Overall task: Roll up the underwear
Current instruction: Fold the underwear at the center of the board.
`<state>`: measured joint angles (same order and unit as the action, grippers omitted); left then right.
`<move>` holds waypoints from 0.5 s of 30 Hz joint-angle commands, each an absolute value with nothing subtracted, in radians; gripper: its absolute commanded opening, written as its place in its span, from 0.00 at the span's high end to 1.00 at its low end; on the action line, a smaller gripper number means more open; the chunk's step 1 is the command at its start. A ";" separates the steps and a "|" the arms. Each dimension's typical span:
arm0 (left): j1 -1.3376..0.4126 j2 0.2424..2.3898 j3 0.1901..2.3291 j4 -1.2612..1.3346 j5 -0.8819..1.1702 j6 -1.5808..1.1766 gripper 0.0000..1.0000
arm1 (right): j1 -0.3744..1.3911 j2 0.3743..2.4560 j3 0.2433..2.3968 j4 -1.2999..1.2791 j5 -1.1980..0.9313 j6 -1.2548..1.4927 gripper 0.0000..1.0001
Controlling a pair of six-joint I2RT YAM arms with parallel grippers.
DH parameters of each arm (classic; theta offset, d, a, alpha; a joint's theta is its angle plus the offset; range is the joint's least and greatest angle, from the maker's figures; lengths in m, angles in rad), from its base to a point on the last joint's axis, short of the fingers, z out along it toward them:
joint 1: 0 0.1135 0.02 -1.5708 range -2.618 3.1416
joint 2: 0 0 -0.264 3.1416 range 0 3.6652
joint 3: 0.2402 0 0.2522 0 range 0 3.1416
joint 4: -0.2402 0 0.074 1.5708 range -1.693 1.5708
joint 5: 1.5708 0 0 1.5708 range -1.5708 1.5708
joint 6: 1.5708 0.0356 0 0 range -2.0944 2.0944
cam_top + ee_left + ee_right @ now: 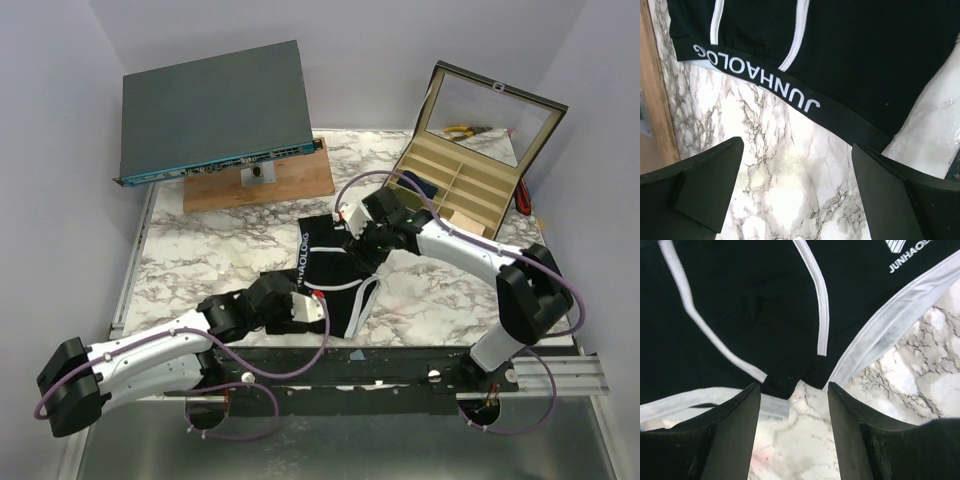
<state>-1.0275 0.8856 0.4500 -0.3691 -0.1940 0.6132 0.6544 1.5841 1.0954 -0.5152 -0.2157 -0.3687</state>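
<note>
The underwear's near half (340,302) will fold over the far half at a notch (802,383) where the leg openings meet, when the robot lifts and carries that near half.
The black underwear (335,268) lies flat on the marble table, mid-table, with its lettered waistband on its left side. My left gripper (288,292) is open and empty just left of the waistband. In the left wrist view its fingers (705,185) straddle bare marble, with the waistband (790,95) just ahead. My right gripper (365,243) is open over the garment's far right edge. In the right wrist view the gripper (794,432) is low over marble, at the white-trimmed edge of the underwear (755,315), holding nothing.
A grey flat box (215,110) rests on a wooden board (260,188) at the back left. An open compartment box with a clear-windowed lid (460,190) stands at the back right, with a dark blue roll (420,185) in it. The table's near edge (400,352) runs by the arm bases.
</note>
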 commanded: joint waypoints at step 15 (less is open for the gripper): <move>-0.492 0.788 0.587 -0.488 0.308 0.452 0.01 | 0.870 1.420 0.948 -0.554 -0.473 -0.521 0.40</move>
